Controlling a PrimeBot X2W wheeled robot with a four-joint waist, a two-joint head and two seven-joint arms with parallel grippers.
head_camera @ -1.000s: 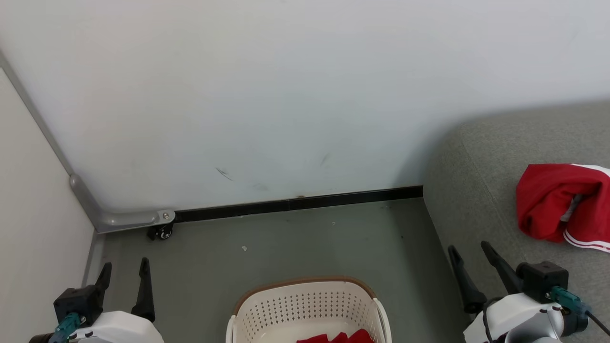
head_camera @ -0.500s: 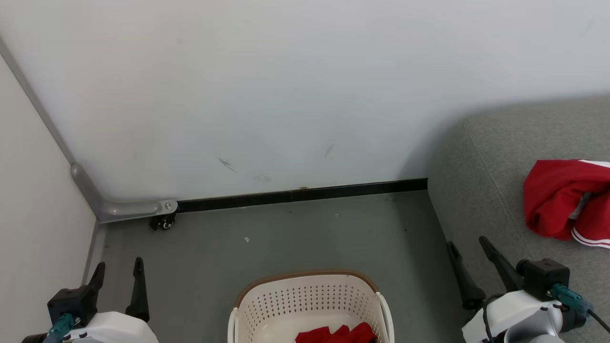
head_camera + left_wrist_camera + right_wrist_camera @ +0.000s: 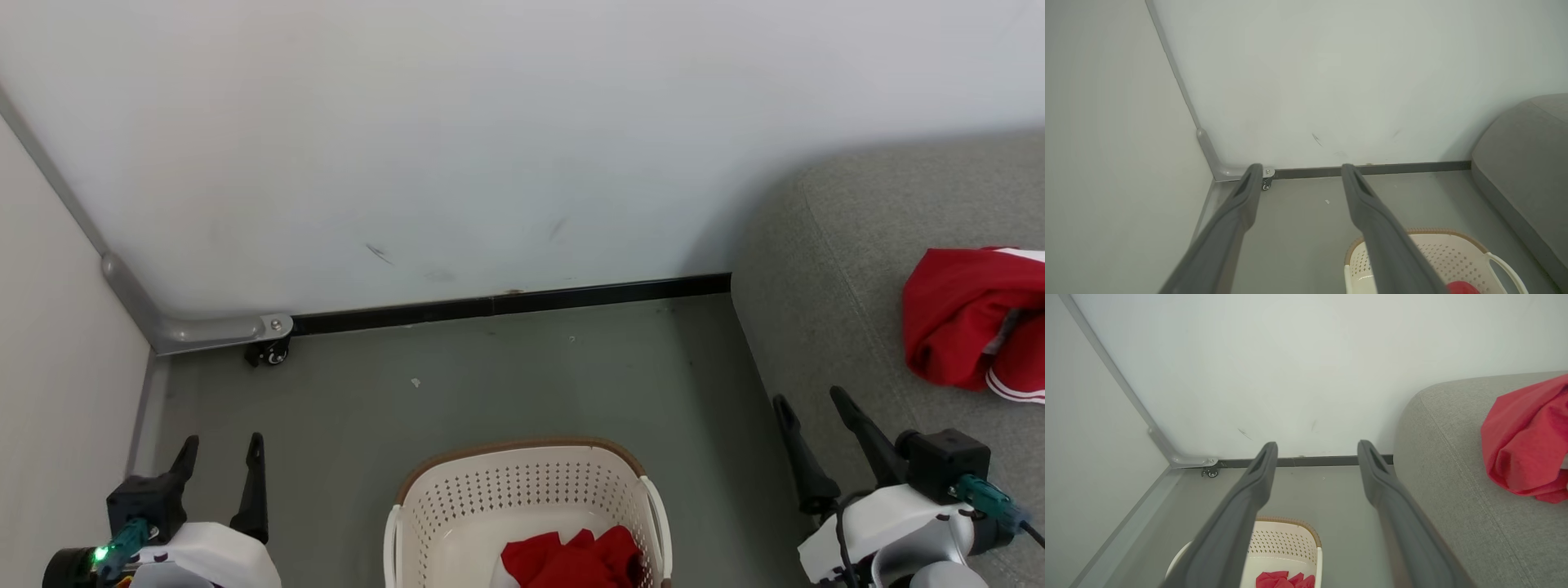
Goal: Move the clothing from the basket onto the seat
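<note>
The clothing [image 3: 580, 562] lies in one compact heap beside a bare part of the basket's bottom [image 3: 472, 545], so I expect the clothing to come up whole, leaving an empty spot, when I lift.
The cream-white basket [image 3: 522, 490] with a brown rim stands on the floor at the bottom middle of the head view, holding crumpled red clothing [image 3: 571, 559]. Another red garment [image 3: 971, 327] with white stripe trim lies on the grey seat [image 3: 824, 310] at the right. My left gripper [image 3: 222, 445] hangs open at the lower left, well left of the basket. My right gripper [image 3: 812, 398] hangs open at the lower right, over the seat's front edge. The right wrist view shows the basket [image 3: 1290, 547], its red clothing [image 3: 1284, 580] and the seat's garment [image 3: 1523, 449].
A pale wall [image 3: 490, 147] with a dark skirting strip [image 3: 506, 306] closes off the back. A side panel [image 3: 57, 343] with a grey corner bracket [image 3: 204, 331] and a small caster [image 3: 265, 354] bounds the left. Grey floor [image 3: 531, 384] lies between basket and wall.
The whole head view has shifted downward, so the camera moved: more of the basket and its red clothing shows now. Both grippers keep their open pose.
</note>
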